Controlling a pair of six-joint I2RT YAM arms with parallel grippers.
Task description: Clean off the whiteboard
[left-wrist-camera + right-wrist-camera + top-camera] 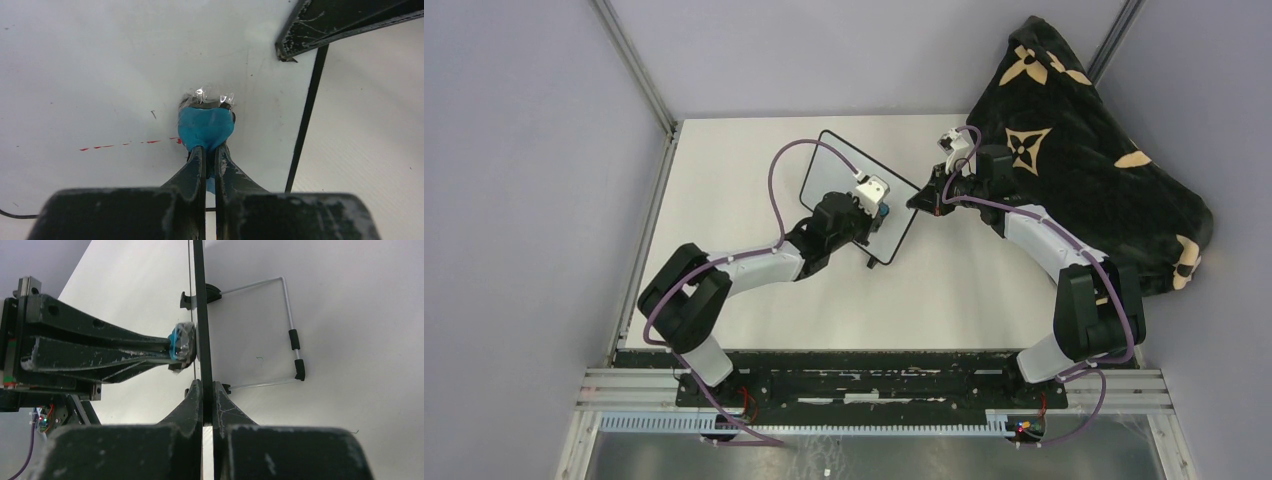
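A red line is still there and the eraser is near the edge that my right gripper holds, so my left gripper should wipe back along that line.
The whiteboard is a white board with a thin black frame, held tilted over the table's middle. My left gripper is shut on a blue eraser and presses it against the board's face. A thin broken red line runs left from the eraser. My right gripper is shut on the board's right edge; in the right wrist view the black frame sits between its jaws, with the eraser just to its left.
A black blanket with tan flower patterns is heaped at the back right. The board's wire stand with black feet sticks out behind it. The white table is bounded by grey walls and metal posts.
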